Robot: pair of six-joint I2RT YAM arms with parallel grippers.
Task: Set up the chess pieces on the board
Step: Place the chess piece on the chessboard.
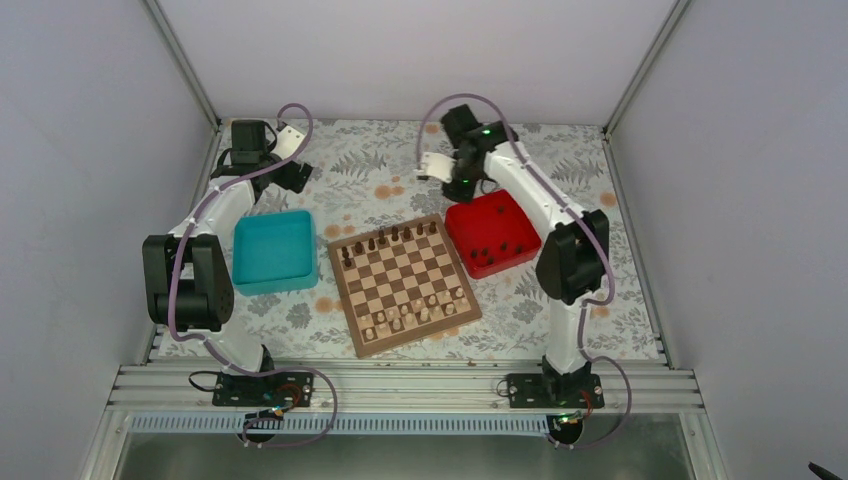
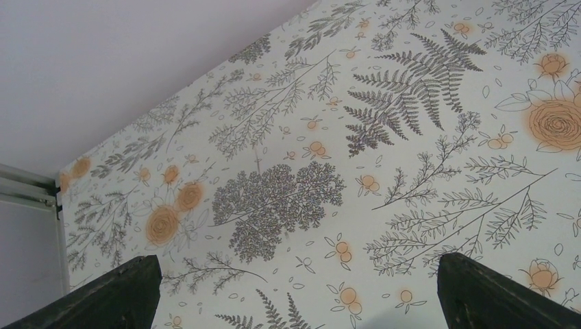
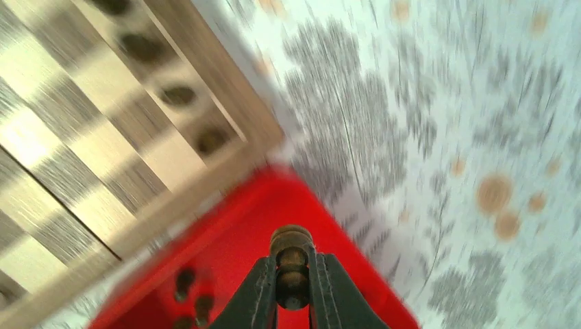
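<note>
The dark chess piece (image 3: 291, 240) is base down and the square (image 1: 361, 262) beside the front pawn is empty, so my right gripper should go on there and let go once the piece's base touches.
The chessboard (image 1: 404, 284) lies in the middle of the table, with dark brown chess pieces (image 1: 390, 238) along its far rows and pale ones along the near rows. Several more dark pieces (image 1: 497, 243) lie in the red tray (image 1: 470, 222) to its right. My right gripper (image 3: 293, 281) is shut on one dark chess piece (image 3: 292, 252), held above the red tray's (image 3: 240, 226) far corner; the board (image 3: 226, 110) shows blurred at upper left. In the top view that gripper (image 1: 462, 185) hangs over the tray's far left corner. My left gripper (image 2: 294, 291) is open and empty over bare tablecloth, at the far left (image 1: 290, 172).
A teal tray (image 1: 272, 250) stands left of the board, empty as far as I can see. The flowered tablecloth (image 1: 380, 180) covers the table. Grey enclosure walls stand on three sides. An aluminium rail (image 1: 400, 385) runs along the near edge.
</note>
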